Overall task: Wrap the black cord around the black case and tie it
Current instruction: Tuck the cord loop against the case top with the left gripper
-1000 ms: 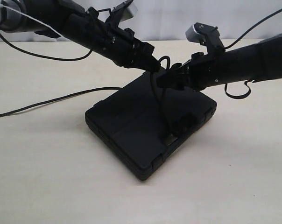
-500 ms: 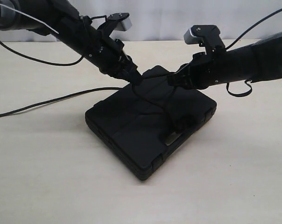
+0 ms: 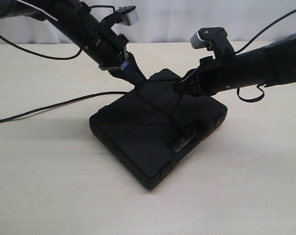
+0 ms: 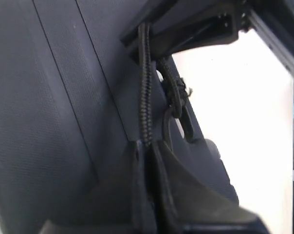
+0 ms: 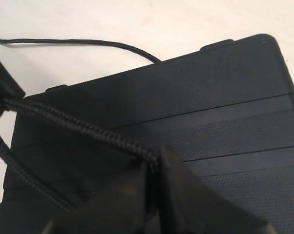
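Note:
Both of the robot's grippers are holding the cord [image 3: 159, 80] over the case while the cord's tail trails away from the case, so the left gripper should open and go get the trailing tail [image 3: 36, 109].
The black case [image 3: 138, 142] lies flat on the table. The black cord [image 3: 55, 104] trails left over the table from the case's far side. Above the case's far half, my left gripper [image 3: 139, 81] and right gripper [image 3: 179, 89] each hold a part of the cord. The left wrist view shows the left gripper [image 4: 148, 145] shut on the braided cord [image 4: 145, 87], with a frayed knot [image 4: 178, 92] beside it. In the right wrist view the right gripper [image 5: 154, 162] is shut on the cord [image 5: 79, 125], which runs tight over the case [image 5: 220, 92].
The pale table [image 3: 50, 176] spreads out on all sides of the case. Thin robot wires [image 3: 248, 95] hang under the right arm, and another loops behind the left arm. A white wall stands at the back.
My left gripper has drawn back to the left and dropped toward the case's far edge. The raised loop of cord between the grippers has been pulled down tight over the case.

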`<move>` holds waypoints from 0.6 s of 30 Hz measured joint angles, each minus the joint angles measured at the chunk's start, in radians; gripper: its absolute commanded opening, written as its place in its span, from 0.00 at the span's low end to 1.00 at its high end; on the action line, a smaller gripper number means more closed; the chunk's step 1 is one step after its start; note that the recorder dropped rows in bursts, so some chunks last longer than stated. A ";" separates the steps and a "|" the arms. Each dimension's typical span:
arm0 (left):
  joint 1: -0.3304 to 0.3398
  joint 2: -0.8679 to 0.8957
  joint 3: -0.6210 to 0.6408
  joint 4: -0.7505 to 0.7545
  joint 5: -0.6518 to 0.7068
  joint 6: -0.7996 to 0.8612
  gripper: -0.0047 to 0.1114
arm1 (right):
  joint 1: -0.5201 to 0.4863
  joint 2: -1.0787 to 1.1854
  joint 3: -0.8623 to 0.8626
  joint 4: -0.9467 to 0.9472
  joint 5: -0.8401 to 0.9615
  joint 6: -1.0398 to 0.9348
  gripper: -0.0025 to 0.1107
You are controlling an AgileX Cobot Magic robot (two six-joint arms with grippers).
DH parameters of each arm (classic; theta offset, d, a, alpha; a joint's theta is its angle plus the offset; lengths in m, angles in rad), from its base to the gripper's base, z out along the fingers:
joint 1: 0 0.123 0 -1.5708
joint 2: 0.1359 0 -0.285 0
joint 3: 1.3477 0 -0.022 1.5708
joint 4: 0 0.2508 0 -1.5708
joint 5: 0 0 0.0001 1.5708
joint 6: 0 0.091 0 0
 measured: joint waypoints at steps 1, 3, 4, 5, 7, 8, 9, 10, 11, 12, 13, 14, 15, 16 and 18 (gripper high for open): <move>0.002 -0.008 -0.010 0.003 0.000 0.000 0.04 | 0.000 0.000 0.000 0.000 0.002 -0.002 0.06; 0.002 -0.025 -0.020 0.013 0.000 0.000 0.04 | 0.000 0.000 0.000 0.000 0.008 -0.003 0.06; 0.002 -0.034 -0.023 0.024 0.000 -0.002 0.04 | 0.000 -0.002 0.000 0.003 0.013 -0.005 0.06; 0.002 -0.043 -0.023 0.044 -0.003 -0.008 0.04 | 0.000 -0.002 0.000 0.007 0.022 -0.005 0.06; 0.002 -0.056 -0.023 0.088 -0.036 -0.036 0.04 | 0.000 -0.002 0.000 0.012 0.029 -0.007 0.06; 0.000 -0.060 -0.023 0.115 -0.061 -0.052 0.04 | 0.002 -0.002 0.000 0.014 0.033 -0.009 0.06; -0.002 -0.062 -0.023 0.134 -0.081 -0.069 0.04 | 0.002 -0.002 0.000 0.017 0.037 -0.010 0.06; -0.002 -0.065 -0.023 0.151 -0.095 -0.083 0.04 | 0.002 -0.002 -0.002 0.019 0.038 -0.012 0.06; -0.002 -0.065 -0.023 0.162 -0.103 -0.092 0.04 | 0.002 -0.002 -0.002 0.022 0.038 -0.012 0.06; -0.002 -0.066 -0.023 0.167 -0.108 -0.098 0.04 | 0.004 -0.002 -0.002 0.026 0.038 -0.012 0.06; -0.004 -0.066 -0.023 0.170 -0.109 -0.101 0.04 | 0.004 -0.002 -0.002 0.026 0.039 -0.012 0.06; -0.006 -0.066 -0.023 0.175 -0.112 -0.104 0.06 | 0.004 -0.002 -0.002 0.027 0.039 -0.012 0.06; -0.008 -0.066 -0.023 0.178 -0.115 -0.105 0.09 | 0.004 -0.002 -0.002 0.028 0.039 -0.012 0.06; -0.010 -0.066 -0.023 0.182 -0.118 -0.105 0.19 | 0.004 -0.002 -0.002 0.028 0.039 -0.012 0.06; -0.019 -0.068 -0.023 0.223 -0.126 -0.108 0.33 | 0.001 -0.002 -0.002 0.016 0.014 -0.012 0.06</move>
